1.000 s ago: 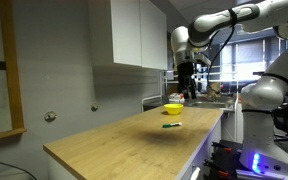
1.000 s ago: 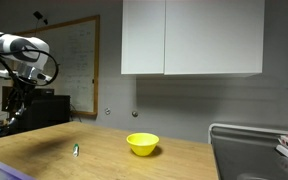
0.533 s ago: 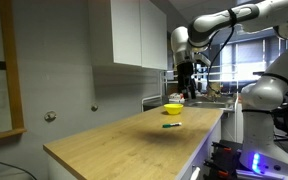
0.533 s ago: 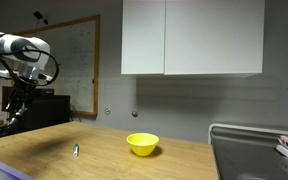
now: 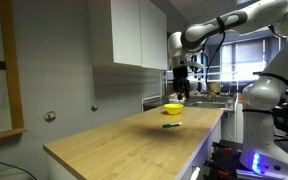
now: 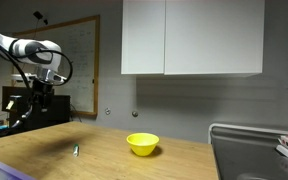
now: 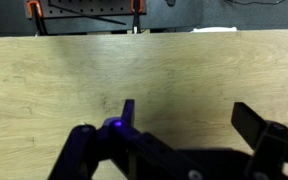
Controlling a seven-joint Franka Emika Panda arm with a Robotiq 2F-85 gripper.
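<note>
The green marker lies away from the yellow bowl (image 6: 142, 144), so the robot's open gripper should next move down toward the marker (image 6: 76, 150) until its fingers are on either side of it, and then close.
My gripper (image 7: 187, 110) is open, and only bare wooden countertop (image 7: 74, 80) shows between its two dark fingers (image 7: 127, 108). In both exterior views it hangs well above the counter, gripper (image 5: 181, 92) pointing down, gripper (image 6: 38, 98) over the counter's far end. A yellow bowl (image 6: 142, 144) stands on the wood, bowl (image 5: 173, 109) a little below and beside the gripper. A small green marker (image 6: 75, 150) lies on the counter nearer the edge, marker (image 5: 171, 126) in front of the bowl. Nothing is held or touched.
White wall cabinets (image 6: 192, 38) hang over the counter. A sink (image 6: 246, 152) with a dish rack lies at one end. A whiteboard (image 6: 77, 65) is on the wall. My arm's white base stands beside the counter.
The arm has swung sideways above the counter, toward the bowl in one exterior view. The gripper has stayed open; bowl and marker have not moved.
</note>
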